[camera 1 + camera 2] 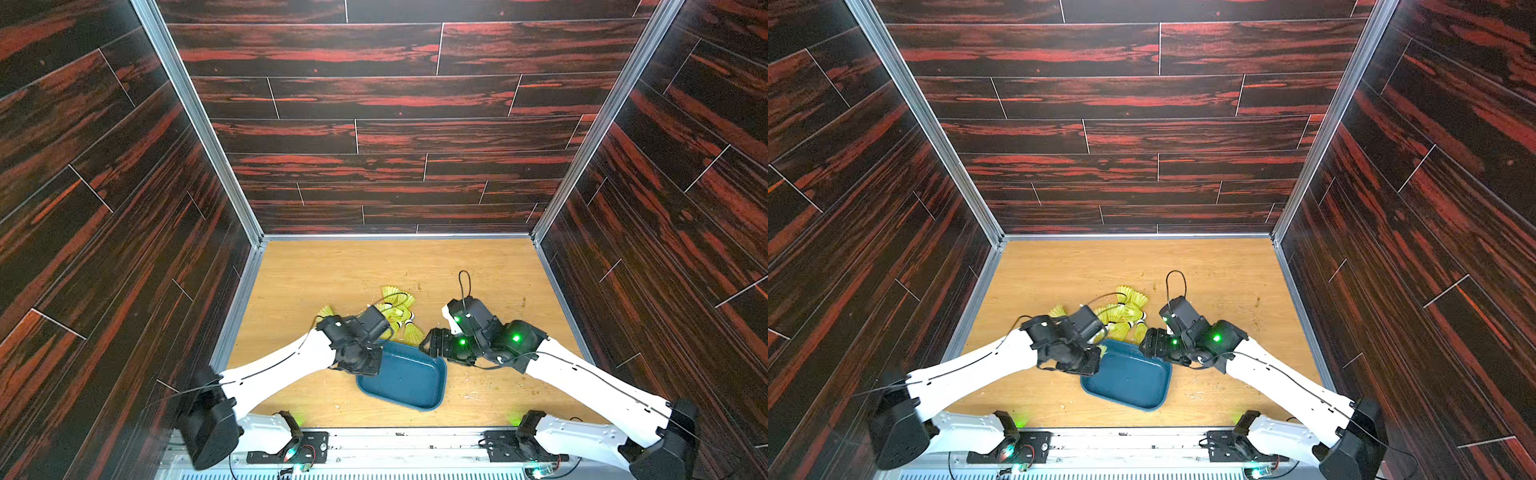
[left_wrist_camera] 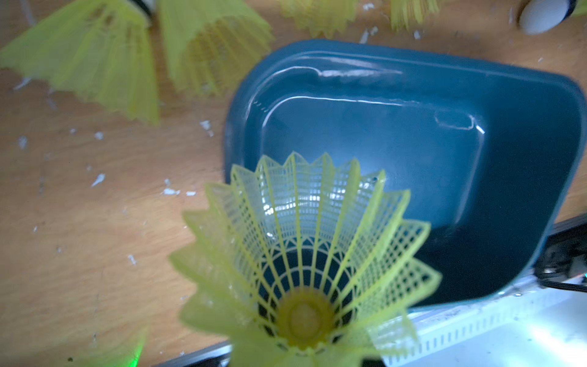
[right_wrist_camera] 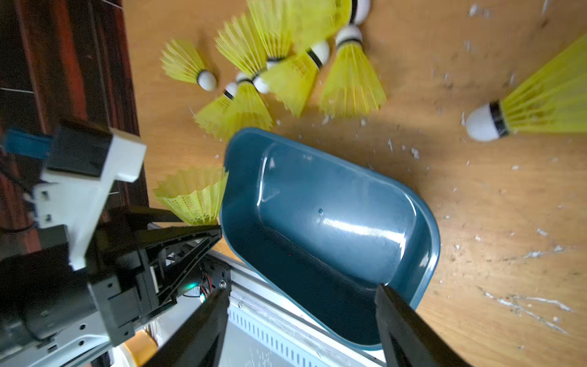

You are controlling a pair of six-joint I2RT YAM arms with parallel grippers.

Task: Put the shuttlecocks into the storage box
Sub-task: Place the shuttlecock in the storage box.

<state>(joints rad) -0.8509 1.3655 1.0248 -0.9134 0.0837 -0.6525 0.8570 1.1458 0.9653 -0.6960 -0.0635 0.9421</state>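
Observation:
I can see the held shuttlecock's skirt at the storage box's empty corner, so I should keep moving my left gripper in and down until the skirt is inside, then release.
The dark teal storage box sits near the table's front edge with nothing in it. My left gripper hangs at the box's far left corner, shut on a yellow-green shuttlecock whose open skirt points at my left wrist camera. In the left wrist view that skirt hides the fingers. My right gripper stands open over the box's far right rim, holding nothing. Several more shuttlecocks lie piled just beyond the box.
One shuttlecock lies alone left of the pile, another lies apart to the right, beneath the right arm. White flecks litter the wooden table. Dark panel walls enclose three sides; a metal rail runs along the front.

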